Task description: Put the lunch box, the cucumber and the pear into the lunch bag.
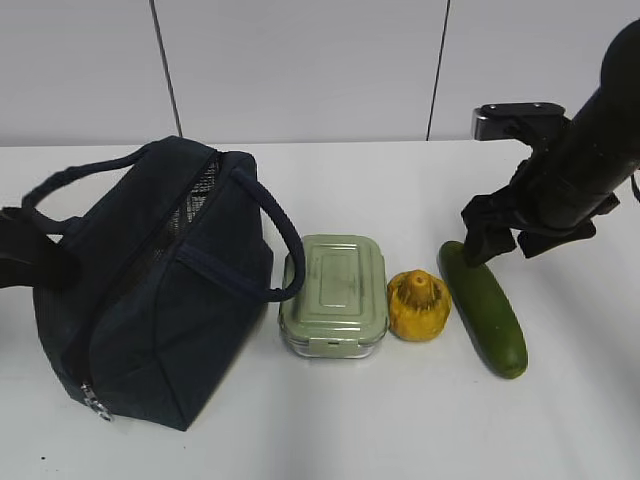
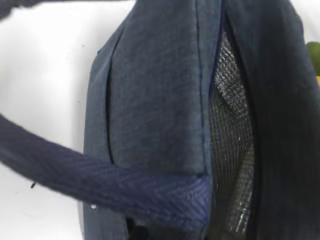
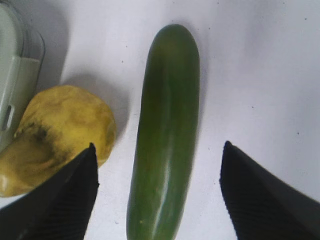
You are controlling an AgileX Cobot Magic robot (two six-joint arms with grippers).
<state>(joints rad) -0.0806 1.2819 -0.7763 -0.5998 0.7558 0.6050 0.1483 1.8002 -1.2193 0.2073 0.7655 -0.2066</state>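
My gripper will lower the dark green cucumber point(image 1: 484, 312), and the cucumber will sink in and go out of sight, because the lunch bag's open zipper point(image 1: 150, 245) is longer than the cucumber.
The dark navy lunch bag point(image 1: 150, 290) lies at the left with its zipper open, showing silvery lining point(image 2: 230, 140). The pale green lunch box point(image 1: 335, 293) stands beside it, then the yellow pear point(image 1: 419, 305), then the dark green cucumber point(image 1: 487, 310). My right gripper point(image 1: 482, 243) is open over the cucumber's far end; in the right wrist view point(image 3: 159, 165) its fingertips point(image 3: 85, 170) straddle the cucumber point(image 3: 167, 130) without touching it, and the pear point(image 3: 60, 135) lies by the left finger. My left gripper point(image 1: 30, 250) is at the bag's left handle point(image 2: 100, 185); the strap hides its jaws.
The white table point(image 1: 400, 430) runs back to a grey panelled wall point(image 1: 300, 70). The bag's second handle point(image 1: 280, 240) arches over toward the lunch box. The lunch box corner point(image 3: 17, 65) shows at the left edge of the right wrist view.
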